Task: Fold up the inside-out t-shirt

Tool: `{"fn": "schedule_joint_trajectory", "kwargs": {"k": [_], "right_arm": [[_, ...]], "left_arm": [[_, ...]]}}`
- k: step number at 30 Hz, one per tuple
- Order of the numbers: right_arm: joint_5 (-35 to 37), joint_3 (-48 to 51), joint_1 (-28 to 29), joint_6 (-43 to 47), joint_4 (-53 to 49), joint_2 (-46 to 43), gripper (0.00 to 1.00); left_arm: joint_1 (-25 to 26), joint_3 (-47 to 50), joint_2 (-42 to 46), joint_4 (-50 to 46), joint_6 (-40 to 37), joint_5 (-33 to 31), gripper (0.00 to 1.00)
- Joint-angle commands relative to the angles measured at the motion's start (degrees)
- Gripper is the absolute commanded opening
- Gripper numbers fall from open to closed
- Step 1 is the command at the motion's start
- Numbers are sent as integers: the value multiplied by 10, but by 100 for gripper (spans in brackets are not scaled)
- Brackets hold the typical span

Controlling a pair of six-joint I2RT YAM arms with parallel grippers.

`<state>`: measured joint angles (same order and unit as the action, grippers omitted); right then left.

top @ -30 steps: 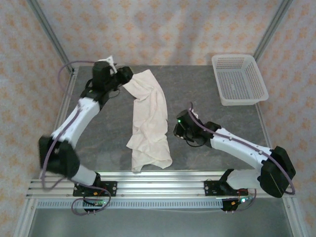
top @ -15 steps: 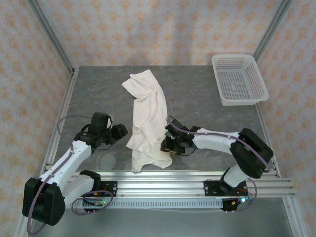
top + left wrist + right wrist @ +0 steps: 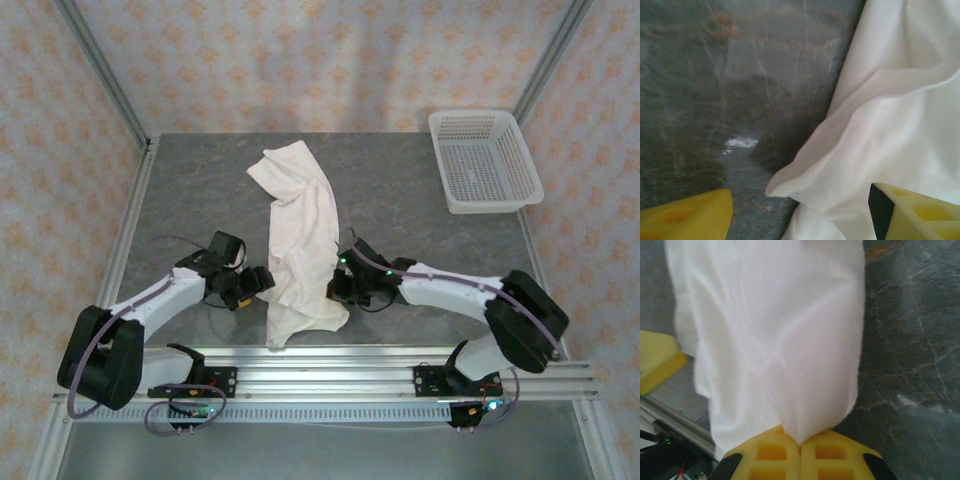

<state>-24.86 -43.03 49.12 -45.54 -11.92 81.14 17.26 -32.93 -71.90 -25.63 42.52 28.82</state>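
My gripper will make a hidden black print appear when it folds back the front edge of the face-down t-shirt, which shows only plain cream cloth.
The inside-out t-shirt lies bunched in a long cream strip from the back middle of the table to its front edge. My left gripper stands open at the shirt's lower left edge; in the left wrist view its yellow fingers straddle a folded edge of the t-shirt, one finger on bare table, the other over cloth. My right gripper is at the shirt's lower right edge, shut on a pinch of the t-shirt, which fans out from its fingertips.
A white plastic mesh basket stands at the back right corner. The grey marbled table is bordered by an aluminium rail along the front and frame posts at the back corners.
My left arm swung from the shirt's top end down to its lower left edge. My right gripper moved left to the lower right edge and shut on the cloth.
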Motion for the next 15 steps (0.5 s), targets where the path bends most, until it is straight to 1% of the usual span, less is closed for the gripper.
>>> {"fn": "schedule_joint_trajectory", "kwargs": {"k": [1,3,4,7,9,11,13,15], "right_arm": [[35,32,-7,-19,2,-34,0],[34,32,-10,-17,-3,-36,0],[33,32,-10,-19,0,-35,0],[27,30,-10,-24,13,-28,0],[29,28,-10,-24,13,-23,0],[29,25,-10,-23,12,-20,0],[31,25,-10,-23,8,-18,0],[32,25,-10,-23,6,-18,0]], "left_arm": [[26,-9,1,32,30,6,73],[38,-13,-10,36,37,-12,71],[40,-11,-15,48,42,-12,70],[46,2,-41,112,68,25,66],[55,1,-65,133,76,47,63],[61,0,-78,142,85,51,60],[63,6,-81,165,99,53,53],[64,9,-84,184,112,57,49]]}}
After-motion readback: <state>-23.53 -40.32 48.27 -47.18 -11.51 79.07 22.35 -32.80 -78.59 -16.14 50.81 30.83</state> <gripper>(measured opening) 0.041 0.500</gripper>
